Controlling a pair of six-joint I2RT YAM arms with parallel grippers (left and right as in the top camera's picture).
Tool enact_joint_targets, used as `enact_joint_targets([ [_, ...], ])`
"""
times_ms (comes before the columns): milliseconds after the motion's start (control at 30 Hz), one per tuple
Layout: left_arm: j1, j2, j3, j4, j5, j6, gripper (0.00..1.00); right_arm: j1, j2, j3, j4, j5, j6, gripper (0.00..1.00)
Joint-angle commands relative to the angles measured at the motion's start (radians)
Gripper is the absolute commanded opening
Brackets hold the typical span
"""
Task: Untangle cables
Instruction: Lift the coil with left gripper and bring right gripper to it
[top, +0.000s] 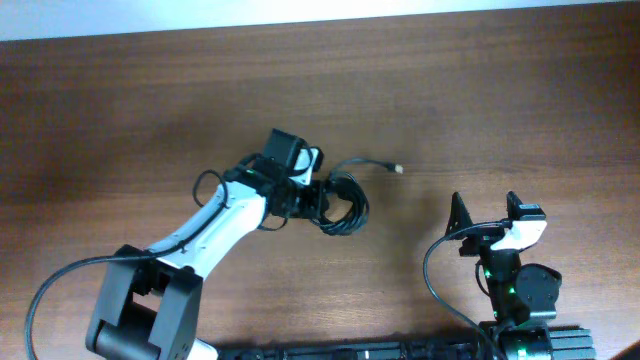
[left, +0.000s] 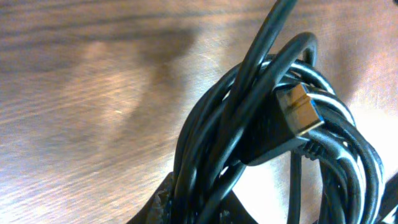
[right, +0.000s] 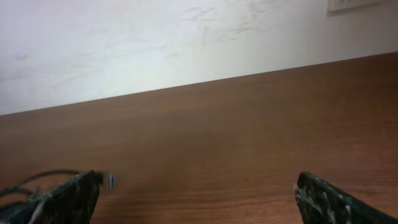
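Several parts of the coil (left: 211, 146) are pinched together in my left gripper, so it should hold the coil still while my right gripper reaches for the USB plug (left: 303, 112).
A black cable bundle (top: 347, 205) hangs coiled from my left gripper above the middle of the wooden table (top: 480, 90). One loose end runs right to a small plug (top: 398, 169). My left gripper (top: 318, 198) sits at the bundle's left side. In the left wrist view several strands (left: 211, 155) pass between its fingers (left: 205, 211), which are shut on them. A USB plug (left: 297, 113) lies on top of the coil. My right gripper (top: 486, 215) is open and empty, to the right of the bundle and apart from it. Its view (right: 199, 205) shows a blue-tipped plug (right: 111, 180) at the far left.
The right arm's own black cable (top: 432, 270) loops beside its gripper at the front right. A pale wall (right: 186, 43) rises behind the table's far edge.
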Motion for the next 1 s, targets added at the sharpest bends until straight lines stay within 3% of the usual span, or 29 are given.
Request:
enact_joint_targets([
  [0,-0.018,-0.029,0.020,0.003,-0.074,-0.018,0.00,0.004,-0.004,-0.005,0.001,0.198,-0.041,0.99],
  [133,-0.017,-0.029,0.020,0.046,-0.103,-0.017,0.00,0.004,-0.004,-0.005,0.002,0.194,-0.040,0.98],
  [200,-0.017,-0.029,0.020,0.076,-0.142,-0.018,0.00,0.005,-0.004,-0.005,0.000,0.087,0.028,0.99],
  [267,-0.017,-0.035,0.020,0.081,-0.208,-0.018,0.00,0.004,0.013,-0.005,0.023,-0.382,0.498,0.99],
  [300,-0.017,-0.042,0.020,0.081,-0.225,-0.017,0.00,0.004,0.014,-0.005,0.023,-0.494,0.533,0.99],
  [367,-0.017,-0.077,0.020,0.073,-0.291,-0.016,0.00,0.005,0.015,-0.005,0.021,-0.586,0.531,0.99],
  [433,-0.017,-0.144,0.020,0.070,-0.368,0.010,0.00,0.004,0.021,0.019,-0.002,-0.561,0.342,0.99],
  [500,-0.017,-0.204,0.020,0.069,-0.367,0.092,0.00,0.004,0.066,0.108,-0.110,-0.523,0.283,0.99],
  [600,-0.017,-0.285,0.020,0.071,-0.368,0.192,0.00,0.005,0.252,0.306,-0.325,-0.525,0.238,0.99],
  [633,-0.017,-0.306,0.020,0.071,-0.367,0.236,0.00,0.005,0.373,0.393,-0.360,-0.639,0.238,0.99],
  [700,-0.017,-0.310,0.020,0.082,-0.357,0.261,0.00,0.005,0.520,0.425,-0.167,-0.908,0.239,0.99],
  [733,-0.017,-0.310,0.020,0.082,-0.332,0.262,0.00,0.005,0.575,0.425,-0.098,-0.948,0.243,0.99],
  [767,-0.017,-0.310,0.020,0.082,-0.302,0.265,0.00,0.005,0.638,0.425,-0.049,-0.960,0.282,1.00],
  [833,-0.017,-0.310,0.020,0.081,-0.136,0.443,0.00,0.025,0.782,0.425,0.012,-0.970,0.356,0.95],
  [967,-0.017,-0.310,0.020,0.082,-0.089,0.456,0.00,0.232,0.979,0.425,0.266,-0.866,0.356,0.95],
])
